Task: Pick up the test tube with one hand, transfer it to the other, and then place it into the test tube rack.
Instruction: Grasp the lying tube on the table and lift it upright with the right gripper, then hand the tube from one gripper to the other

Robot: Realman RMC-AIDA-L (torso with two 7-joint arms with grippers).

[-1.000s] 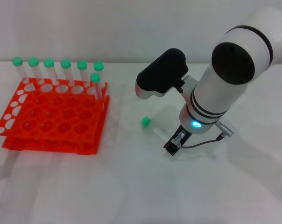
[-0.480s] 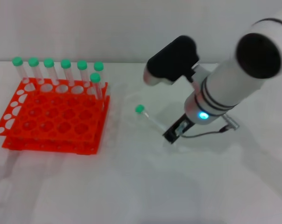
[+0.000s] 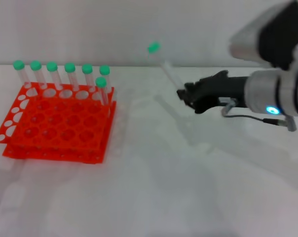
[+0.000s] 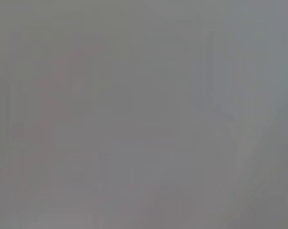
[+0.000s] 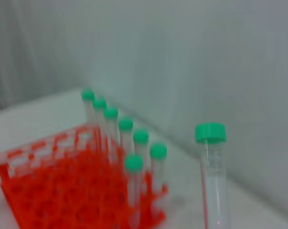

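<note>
I should lower the test tube toward my left gripper, since my right gripper is holding it by its pointed end (image 3: 179,86). My left gripper should take it below the green cap (image 3: 160,56).
My right gripper (image 3: 184,94) is shut on the test tube (image 3: 165,65) and holds it by its pointed end, raised above the table right of the rack. The clear tube slants up and left, its green cap (image 3: 153,48) topmost. It also shows in the right wrist view (image 5: 213,176), upright with the green cap on top. The orange-red test tube rack (image 3: 55,126) stands on the table at the left and shows in the right wrist view (image 5: 53,191) too. My left gripper is out of view; the left wrist view is plain grey.
Several green-capped tubes (image 3: 69,74) stand in the rack's far rows, one (image 3: 101,89) a row nearer at the right end. The white table (image 3: 178,187) stretches in front of and right of the rack. A pale wall rises behind.
My right gripper has lifted the tube off the table and swung up and right, turning level. The tube now slants up in the air, cap high. The rack has not moved.
</note>
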